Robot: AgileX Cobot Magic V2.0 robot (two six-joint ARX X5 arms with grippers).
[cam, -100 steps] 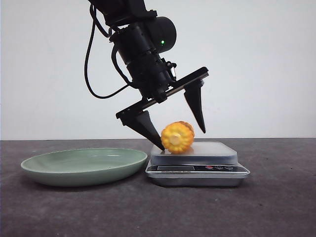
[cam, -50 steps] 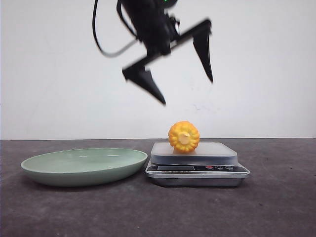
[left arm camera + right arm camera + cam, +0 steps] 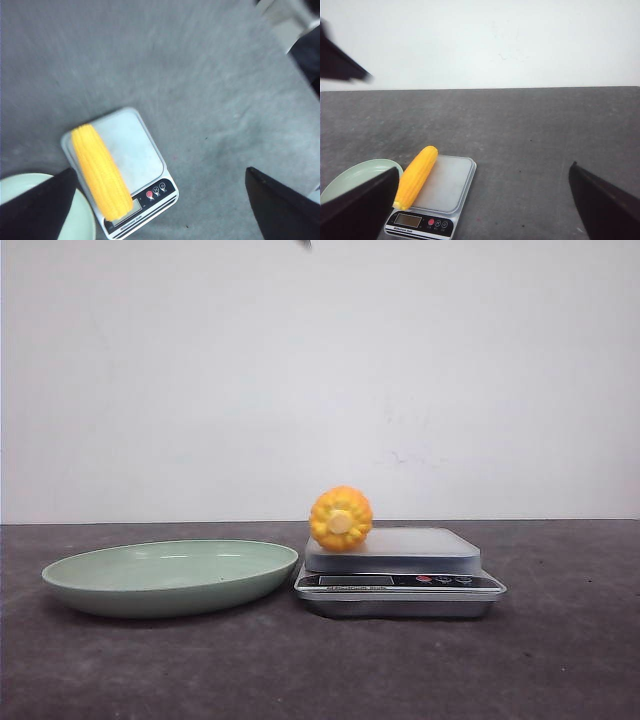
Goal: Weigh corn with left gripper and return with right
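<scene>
The round corn (image 3: 341,519) sits loose on the scale's flat, open platform (image 3: 420,540), so it will turn crooked when the robot's gripper takes hold of it and lifts it.
The corn (image 3: 341,519) lies on the silver kitchen scale (image 3: 400,565), along its platform's left edge, with its pale cut end facing the camera. Nothing holds it. In the left wrist view the corn (image 3: 100,172) lies lengthwise on the scale (image 3: 137,145), far below my left gripper (image 3: 161,172), which is open and empty. Only a dark speck of that gripper shows at the top edge of the front view. My right gripper (image 3: 485,167) is open and empty, back from the corn (image 3: 416,177) and scale (image 3: 447,182); it is not in the front view.
A shallow pale green plate (image 3: 170,575) stands just left of the scale, nearly touching it. It also shows in the left wrist view (image 3: 10,200) and the right wrist view (image 3: 350,177). A dark blurred finger (image 3: 340,62) shows high above the table. A white wall stands behind.
My left gripper has let go of the corn and risen out of the front view. The corn has rolled left to the scale's left edge.
</scene>
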